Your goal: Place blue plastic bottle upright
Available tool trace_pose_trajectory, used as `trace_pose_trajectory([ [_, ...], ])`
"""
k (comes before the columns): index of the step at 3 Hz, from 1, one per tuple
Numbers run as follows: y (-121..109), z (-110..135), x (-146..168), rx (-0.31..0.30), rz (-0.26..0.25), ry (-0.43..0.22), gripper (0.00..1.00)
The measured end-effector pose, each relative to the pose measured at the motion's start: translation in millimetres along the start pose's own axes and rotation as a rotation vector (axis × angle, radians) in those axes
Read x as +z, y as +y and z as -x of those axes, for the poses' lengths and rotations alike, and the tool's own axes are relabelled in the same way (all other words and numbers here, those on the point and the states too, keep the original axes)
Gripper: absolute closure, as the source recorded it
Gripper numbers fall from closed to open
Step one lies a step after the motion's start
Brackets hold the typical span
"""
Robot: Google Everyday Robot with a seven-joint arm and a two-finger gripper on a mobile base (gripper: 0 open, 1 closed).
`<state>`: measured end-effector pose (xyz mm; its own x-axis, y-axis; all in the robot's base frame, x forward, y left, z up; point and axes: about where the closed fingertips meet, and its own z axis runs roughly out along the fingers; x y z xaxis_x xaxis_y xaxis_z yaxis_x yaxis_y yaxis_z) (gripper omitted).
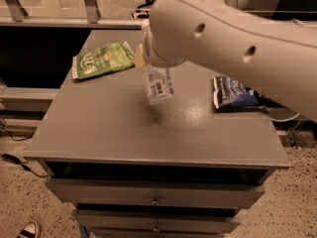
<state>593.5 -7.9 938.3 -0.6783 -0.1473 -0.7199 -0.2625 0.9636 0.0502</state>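
Observation:
The blue plastic bottle is hanging at a tilt with its bottom [160,96] just above the tabletop, so the robot's gripper should raise it and turn it upright before lowering it.
The blue plastic bottle [159,86] is a small clear bottle with a white-and-dark-blue label. It hangs tilted, bottom down, above the middle of the grey table [99,133], and its shadow falls on the tabletop just below. My gripper [150,69] is shut on the bottle's upper part. The white arm [223,38] reaches in from the upper right and hides most of the gripper and the bottle's cap.
A green chip bag [101,59] lies flat at the table's back left. A dark blue chip bag [235,93] lies at the right edge. Drawers [156,200] sit under the tabletop. A railing runs behind the table.

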Motion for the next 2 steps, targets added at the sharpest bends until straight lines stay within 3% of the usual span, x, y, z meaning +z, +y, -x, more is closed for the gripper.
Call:
trace_pose_trajectory([
  [1, -14.7, -16.8, 11.2, 0.041, -0.012, -0.093, 1.00],
  [2, -26.3, 10.2, 5.8, 0.081, 0.018, -0.295, 1.00],
])
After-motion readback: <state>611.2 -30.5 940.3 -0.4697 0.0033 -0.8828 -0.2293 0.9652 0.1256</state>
